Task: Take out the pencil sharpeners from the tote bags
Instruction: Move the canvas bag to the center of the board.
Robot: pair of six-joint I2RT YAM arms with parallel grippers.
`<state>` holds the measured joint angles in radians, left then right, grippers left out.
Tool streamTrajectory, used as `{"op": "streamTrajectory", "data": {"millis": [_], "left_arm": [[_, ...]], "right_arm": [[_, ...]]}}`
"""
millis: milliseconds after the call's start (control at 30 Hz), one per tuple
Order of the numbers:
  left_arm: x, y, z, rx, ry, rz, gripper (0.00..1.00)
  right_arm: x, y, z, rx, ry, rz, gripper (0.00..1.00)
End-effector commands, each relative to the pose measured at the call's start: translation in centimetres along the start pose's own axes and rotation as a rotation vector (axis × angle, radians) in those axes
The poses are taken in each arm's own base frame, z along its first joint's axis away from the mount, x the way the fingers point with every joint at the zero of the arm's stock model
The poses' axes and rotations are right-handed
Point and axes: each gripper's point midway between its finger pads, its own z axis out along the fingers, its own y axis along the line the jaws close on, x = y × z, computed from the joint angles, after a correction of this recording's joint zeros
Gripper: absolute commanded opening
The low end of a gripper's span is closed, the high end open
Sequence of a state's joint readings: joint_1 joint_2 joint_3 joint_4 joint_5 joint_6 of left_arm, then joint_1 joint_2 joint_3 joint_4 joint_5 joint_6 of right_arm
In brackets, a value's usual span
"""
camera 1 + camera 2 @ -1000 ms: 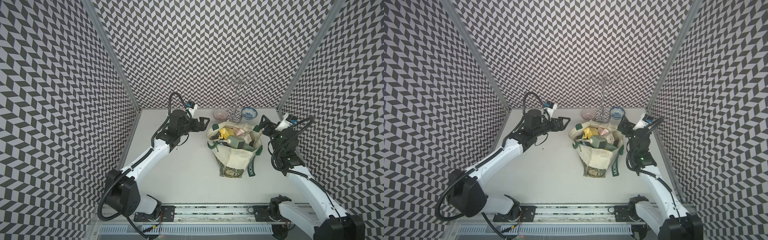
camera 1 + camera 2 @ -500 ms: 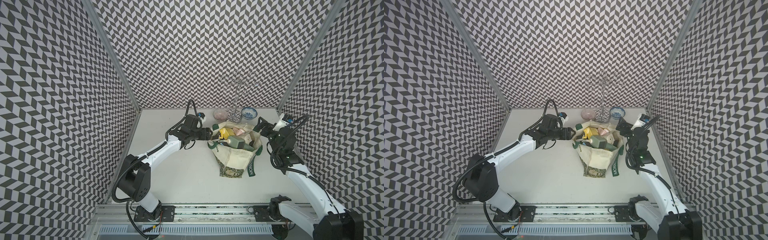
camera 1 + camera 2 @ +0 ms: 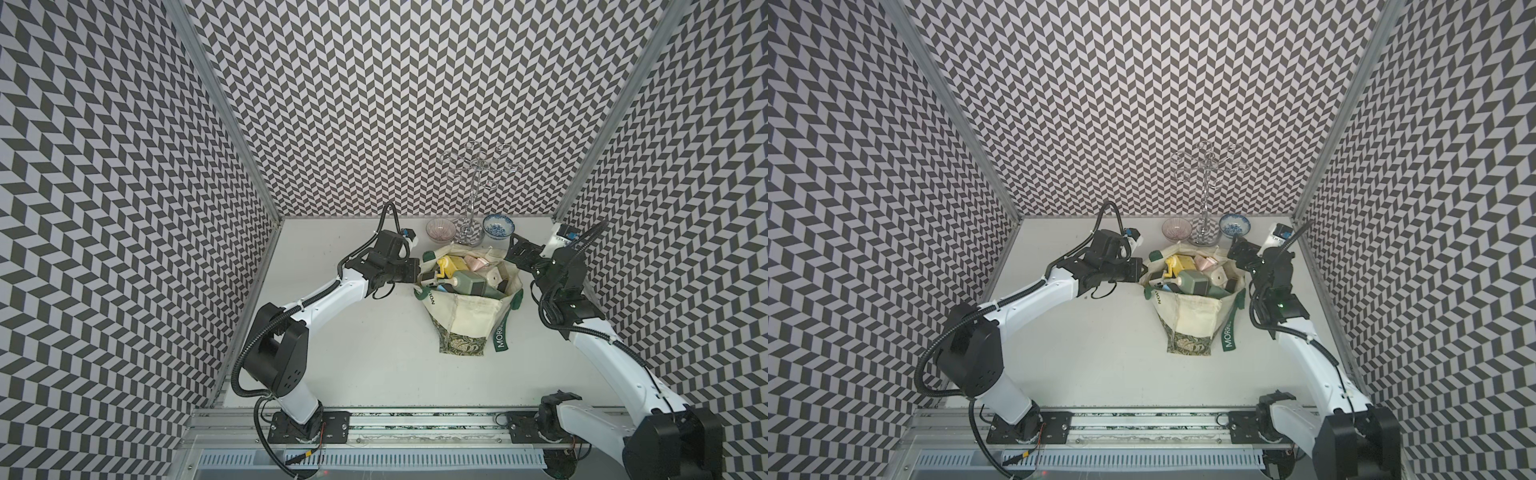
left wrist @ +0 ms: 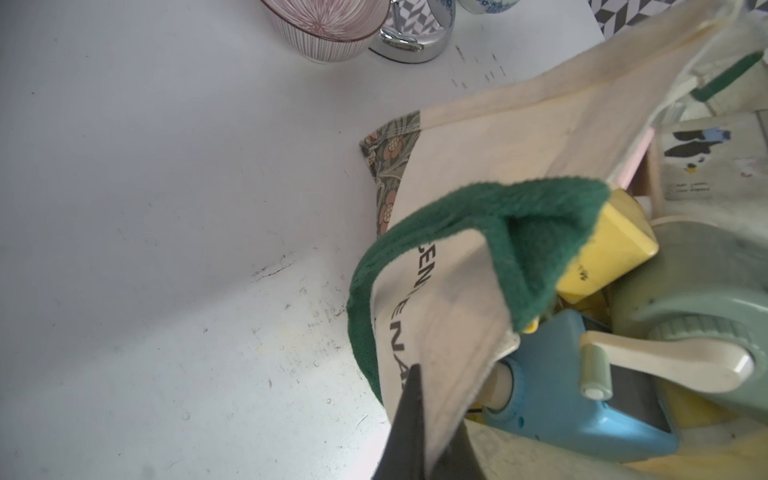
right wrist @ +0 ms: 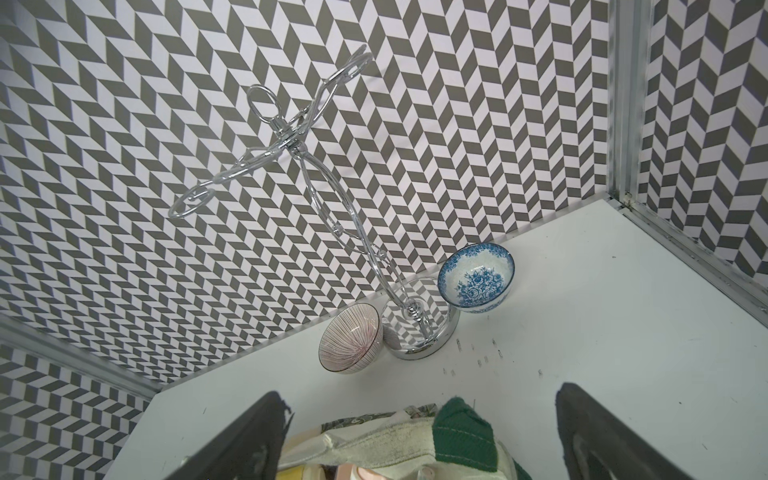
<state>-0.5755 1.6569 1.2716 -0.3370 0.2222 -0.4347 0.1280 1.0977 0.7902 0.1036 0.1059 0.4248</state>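
Only one side of the tote bag's rim (image 3: pixel 421 280) is held by my left gripper, so next my left gripper should pull the bag to the left by that side before my right gripper reaches in for the sharpeners.
The cream tote bag (image 3: pixel 469 316) with dark green straps stands open in both top views, mouth up. Several pastel pencil sharpeners fill it: yellow (image 3: pixel 455 264), green (image 3: pixel 471 282), pink (image 3: pixel 476 262), and a blue one (image 4: pixel 582 395) in the left wrist view. My left gripper (image 3: pixel 415 270) is at the bag's left rim, shut on the cream cloth (image 4: pixel 440 332) beside the green strap (image 4: pixel 540 232). My right gripper (image 3: pixel 515 253) hovers open over the bag's right rim, with the rim cloth and green strap (image 5: pixel 461 432) between its wide-apart fingers (image 5: pixel 249 436) but untouched.
Behind the bag, near the back wall, stand a pink striped bowl (image 3: pixel 440 230), a chrome hook stand (image 3: pixel 471 199) and a blue floral bowl (image 3: pixel 498 226). Patterned walls close in the left, back and right sides. A rail runs along the table's front edge.
My left gripper shifted a little toward the table's front edge to the bag's left rim and shut on the cloth. The right gripper stayed open and hardly moved.
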Motion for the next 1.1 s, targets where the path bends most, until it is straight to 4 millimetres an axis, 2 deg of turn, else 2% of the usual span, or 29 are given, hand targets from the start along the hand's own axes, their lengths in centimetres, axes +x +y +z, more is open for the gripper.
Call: {"op": "streamTrajectory", "data": {"millis": [0, 167, 233, 333, 433, 533, 633, 700, 800, 1067], "left_arm": [[-0.9, 0.8, -0.5, -0.050, -0.006, 0.002, 0.00], [-1.2, 0.3, -1.5, -0.036, 0.017, -0.008, 0.00], [-1.5, 0.8, -2.2, -0.071, 0.020, -0.001, 0.00], [-1.6, 2.8, -3.5, -0.134, 0.027, -0.020, 0.00], [-1.3, 4.7, -5.0, -0.139, 0.016, -0.060, 0.00], [-0.6, 6.1, -5.9, -0.156, 0.030, -0.050, 0.00], [0.0, 7.7, -6.7, -0.196, 0.051, -0.049, 0.00], [0.0, 8.5, -7.4, -0.221, 0.051, -0.045, 0.00], [0.0, 9.4, -8.2, -0.242, 0.043, -0.048, 0.00], [-0.3, 10.7, -9.1, -0.278, 0.025, -0.053, 0.00]], "right_arm": [[-0.8, 1.3, -0.1, -0.039, 0.041, -0.007, 0.99], [0.2, 1.7, -0.6, -0.056, 0.106, -0.019, 0.96], [0.4, 1.5, -0.7, -0.050, 0.112, -0.017, 0.95], [0.5, 0.8, -0.5, -0.012, 0.112, -0.016, 0.95], [1.3, 0.9, 0.0, -0.022, 0.145, -0.021, 0.95], [2.6, 1.0, 0.9, -0.025, 0.206, -0.027, 0.94], [4.6, 0.7, 1.9, -0.019, 0.290, -0.006, 0.95], [6.5, 1.7, 2.3, -0.097, 0.364, -0.019, 0.91], [8.4, 2.8, 2.4, -0.173, 0.436, 0.000, 0.86], [10.7, 5.4, 1.7, -0.310, 0.574, 0.034, 0.83]]}}
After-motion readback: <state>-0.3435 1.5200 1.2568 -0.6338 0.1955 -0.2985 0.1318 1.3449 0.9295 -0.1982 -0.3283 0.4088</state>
